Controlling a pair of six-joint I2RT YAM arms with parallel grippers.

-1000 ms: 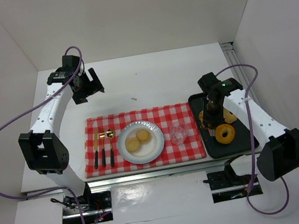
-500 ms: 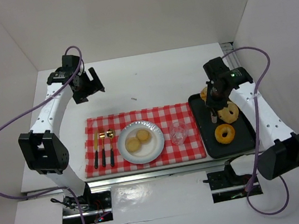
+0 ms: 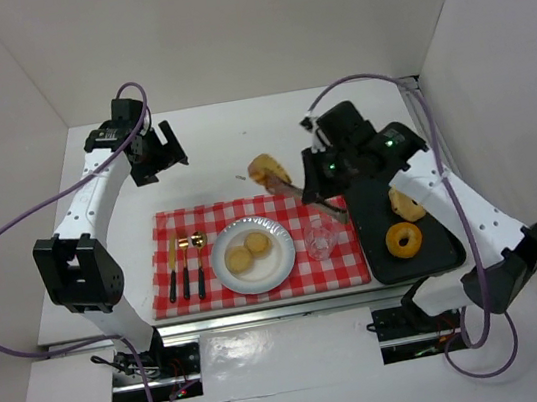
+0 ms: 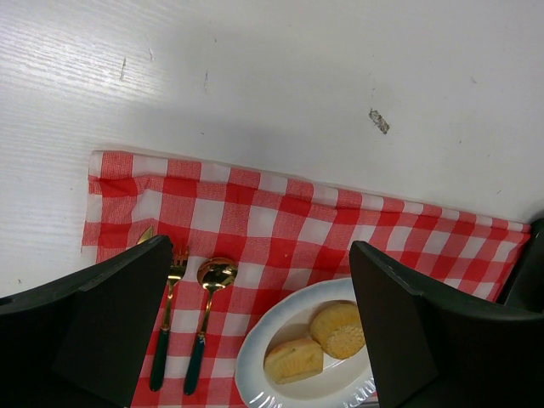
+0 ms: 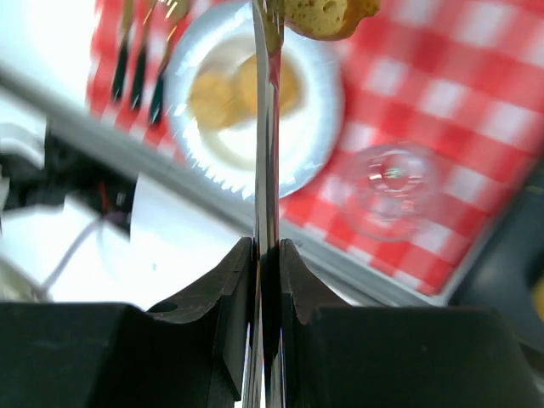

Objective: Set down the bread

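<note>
My right gripper should keep lowering the bread piece (image 3: 267, 170), which hangs in the tongs clear of the glass, toward the white plate until it touches the buns (image 3: 248, 252).
My right gripper (image 3: 321, 189) (image 5: 267, 252) is shut on thin metal tongs (image 5: 266, 127). The tongs' tip holds a rough brown bread piece (image 3: 267, 171) (image 5: 327, 15) in the air above the far edge of the red checked cloth (image 3: 279, 205). Two small round buns (image 3: 240, 259) (image 3: 257, 243) lie on the white plate (image 3: 219, 265); they also show in the left wrist view (image 4: 293, 359) (image 4: 337, 329). Another bread piece (image 3: 409, 204) lies on the black tray (image 3: 439, 248). My left gripper (image 3: 157, 157) (image 4: 263, 323) is open and empty, high at the back left.
An orange ring doughnut (image 3: 404, 239) lies on the tray. A clear glass (image 3: 320, 241) stands on the cloth right of the plate, below the right arm. A fork, spoon and knife (image 3: 185, 266) lie left of the plate. White walls close in the table.
My right arm has swung left from the tray, carrying the bread piece in the tongs to above the cloth's far edge. The left arm has not moved.
</note>
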